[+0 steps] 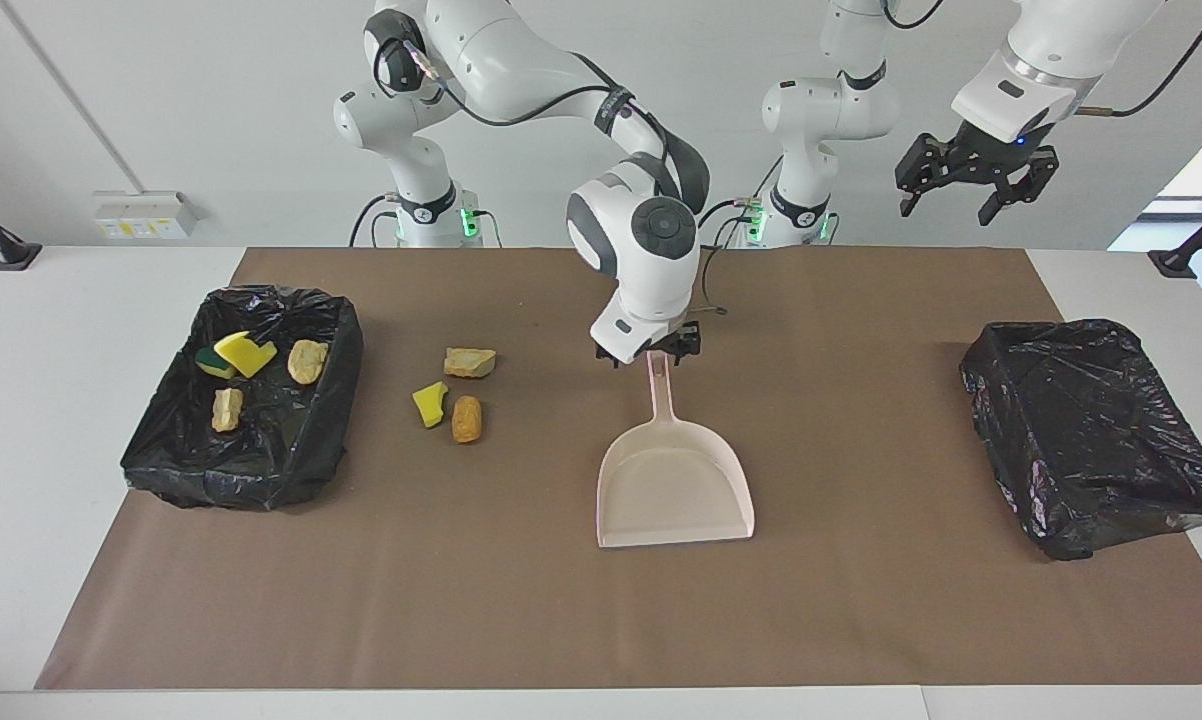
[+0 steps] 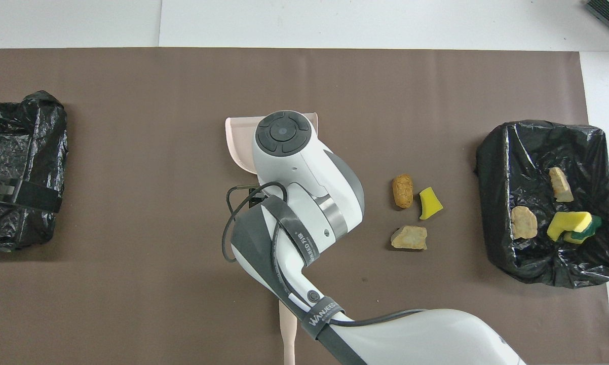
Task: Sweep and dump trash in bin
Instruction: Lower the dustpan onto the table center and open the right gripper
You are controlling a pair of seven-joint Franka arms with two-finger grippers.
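Observation:
The dustpan is lying flat with its handle point(image 1: 660, 390) ready for my left gripper, so my right gripper should keep going to the wooden brush handle point(image 2: 288, 333) and close there.
The pale pink dustpan point(image 1: 676, 482) lies flat on the brown mat, its handle point(image 1: 658, 388) pointing toward the robots. My right gripper point(image 1: 651, 353) hovers open just over the handle's end, holding nothing. In the overhead view the right arm covers most of the dustpan point(image 2: 237, 141). Three pieces of trash lie on the mat toward the right arm's end: a tan chunk point(image 1: 469, 362), a yellow sponge bit point(image 1: 429, 403) and an orange chunk point(image 1: 467, 419). Several more scraps point(image 1: 245, 352) lie in the black-lined bin point(image 1: 346, 335). My left gripper point(image 1: 971, 190) waits open, high over the left arm's end.
A second black-lined bin point(image 1: 1001, 350) stands at the left arm's end of the table point(image 2: 41, 106). The brown mat point(image 1: 521, 600) covers the table's middle; white table shows around it.

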